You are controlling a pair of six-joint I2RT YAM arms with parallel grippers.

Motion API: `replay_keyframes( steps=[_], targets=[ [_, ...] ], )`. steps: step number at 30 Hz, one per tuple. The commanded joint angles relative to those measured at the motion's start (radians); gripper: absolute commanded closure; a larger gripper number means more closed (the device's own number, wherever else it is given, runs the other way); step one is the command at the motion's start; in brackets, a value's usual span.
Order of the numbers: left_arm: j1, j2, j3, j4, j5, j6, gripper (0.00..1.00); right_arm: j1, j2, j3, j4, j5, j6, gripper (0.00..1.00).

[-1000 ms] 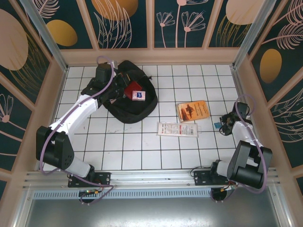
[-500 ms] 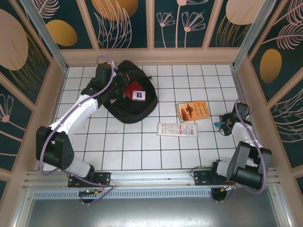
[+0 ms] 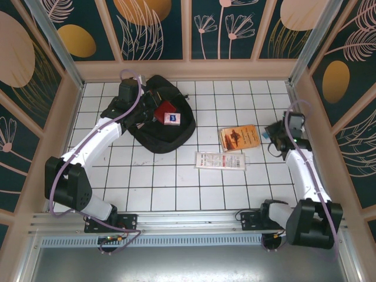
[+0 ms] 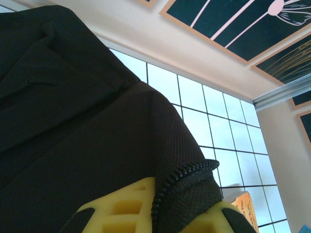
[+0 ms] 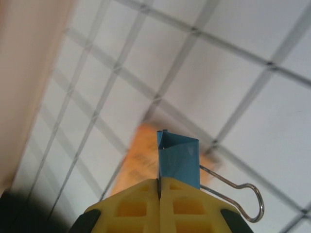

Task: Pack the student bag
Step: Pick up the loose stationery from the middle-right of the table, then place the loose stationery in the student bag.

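The robot's left gripper is holding the bag's opening wide, so the right gripper keeps moving the blue binder clip over and will let it go beside the red box.
The student bag, a large black soft backpack, lies at the back left of the tiled table with a red box in its opening. My left gripper is shut on the bag's zipper edge, which is pinched between the yellow fingers. Black bag fabric covers most of the left wrist view. My right gripper hangs above the table at the right. It is shut on a blue binder clip, whose wire handles stick out to the right.
An orange book lies right of centre, blurred below the clip in the right wrist view. A flat white packet lies in front of it. Wooden walls enclose the table on the left, back and right.
My right gripper closed on the blue binder clip, lifted it off the table and carried it toward the back, beside the orange book. The left arm and the bag have not moved.
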Motion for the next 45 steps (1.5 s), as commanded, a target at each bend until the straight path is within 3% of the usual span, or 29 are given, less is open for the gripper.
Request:
replay_keyframes(
  steps=[1,4,10,16,22,29,34,39,45],
  targets=[
    [0.001,-0.046,0.012,0.053,-0.007,0.015,1.00,0.180,-0.054,0.055,0.091,0.028,-0.127,1.00],
    [0.002,-0.044,0.012,0.053,-0.005,0.015,1.00,0.322,-0.016,0.090,0.186,0.008,-0.139,1.00],
    [0.001,-0.047,0.011,0.054,-0.007,0.018,1.00,0.561,0.228,0.296,0.228,-0.049,-0.181,1.00],
    [0.002,-0.048,0.009,0.057,-0.008,0.022,1.00,0.691,0.472,0.471,0.295,-0.140,-0.119,1.00],
    [0.001,-0.050,0.006,0.061,-0.008,0.022,1.00,0.724,0.676,0.522,0.478,-0.254,0.124,1.00],
    [0.001,-0.052,0.001,0.070,-0.003,0.017,1.00,0.770,0.843,0.506,0.803,-0.201,0.472,1.00],
    [0.002,-0.051,-0.003,0.080,0.008,0.006,1.00,0.811,0.995,0.727,0.721,-0.128,0.476,1.00],
    [0.002,-0.054,-0.016,0.101,0.027,-0.008,1.00,0.810,1.128,0.819,0.782,-0.082,0.606,1.00],
    [0.002,-0.052,-0.031,0.138,0.071,-0.020,1.00,0.829,1.215,0.934,0.731,-0.039,0.636,1.00]
  ],
)
